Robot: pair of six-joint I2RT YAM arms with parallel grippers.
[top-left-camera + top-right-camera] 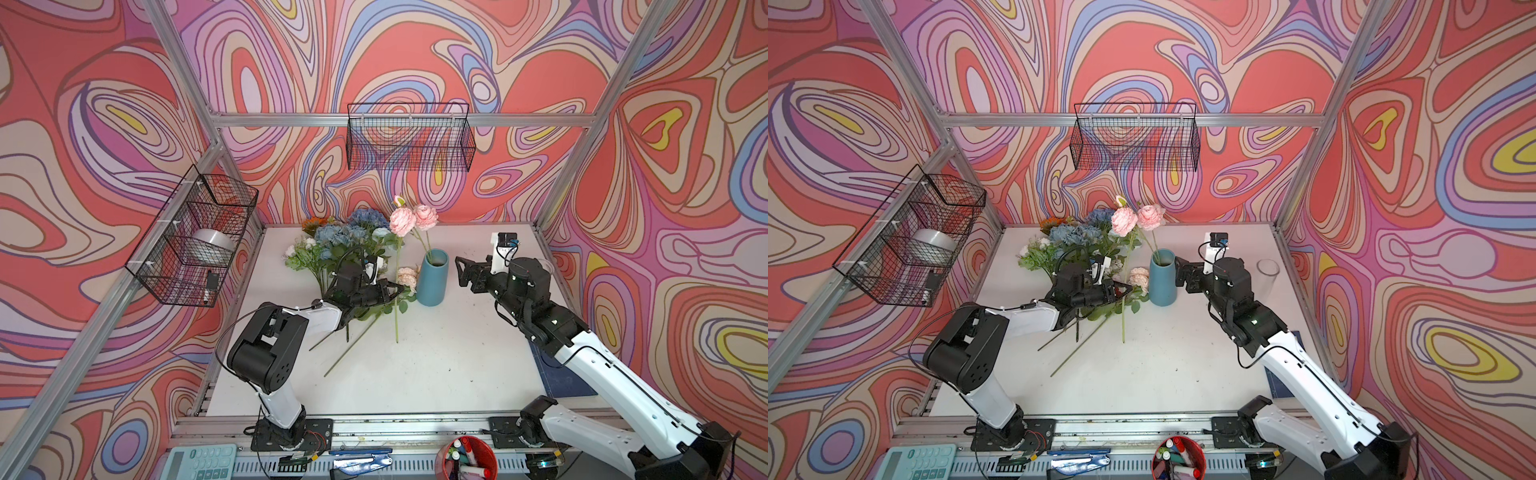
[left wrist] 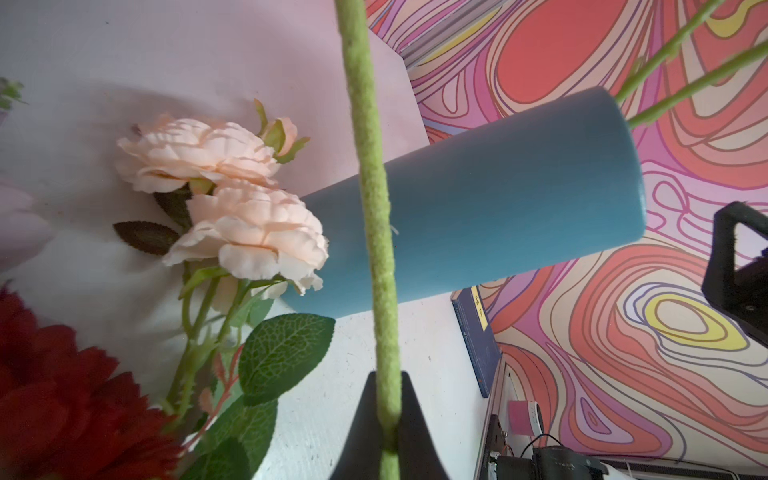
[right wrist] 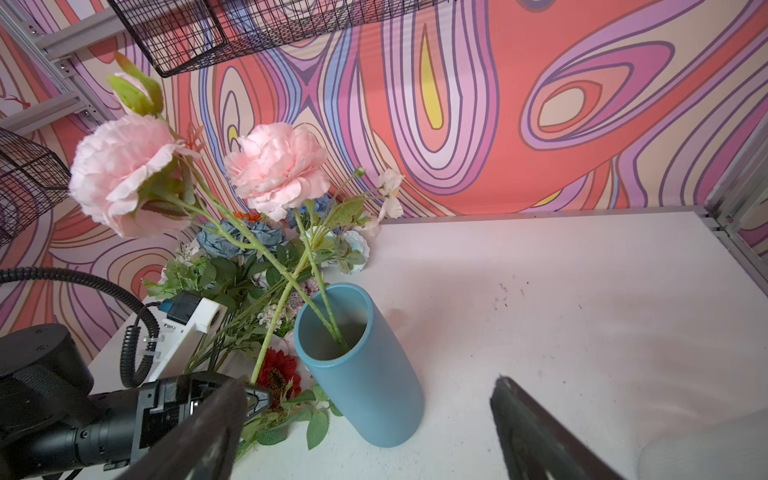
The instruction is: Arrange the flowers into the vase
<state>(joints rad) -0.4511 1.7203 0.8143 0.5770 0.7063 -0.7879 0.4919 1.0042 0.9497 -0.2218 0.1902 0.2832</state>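
Note:
The green stem's lower end (image 1: 396,340) hangs under the vase's rim, so I should back my left gripper away and take the stem's lower part with my right gripper.
The blue vase (image 1: 432,278) (image 1: 1163,278) (image 2: 498,199) (image 3: 365,374) stands upright mid-table with two pink flowers (image 1: 426,216) (image 3: 282,166) in it. My left gripper (image 1: 401,288) (image 1: 1129,287) (image 2: 388,376) is shut on the green stem (image 2: 374,187) of another flower (image 1: 402,220) (image 3: 120,174), held roughly upright just left of the vase. The other flowers (image 1: 340,241) lie piled at the back left. Peach roses (image 2: 232,199) and a red daisy (image 3: 278,372) lie beside the vase. My right gripper (image 1: 461,270) (image 1: 1179,272) (image 3: 368,384) is open, empty, close to the vase's right side.
A clear glass (image 1: 1268,272) stands near the table's right edge behind my right arm. Wire baskets hang on the back wall (image 1: 409,137) and left wall (image 1: 195,237). A red cup of markers (image 1: 467,457) and a calculator (image 1: 199,461) sit beyond the front rail.

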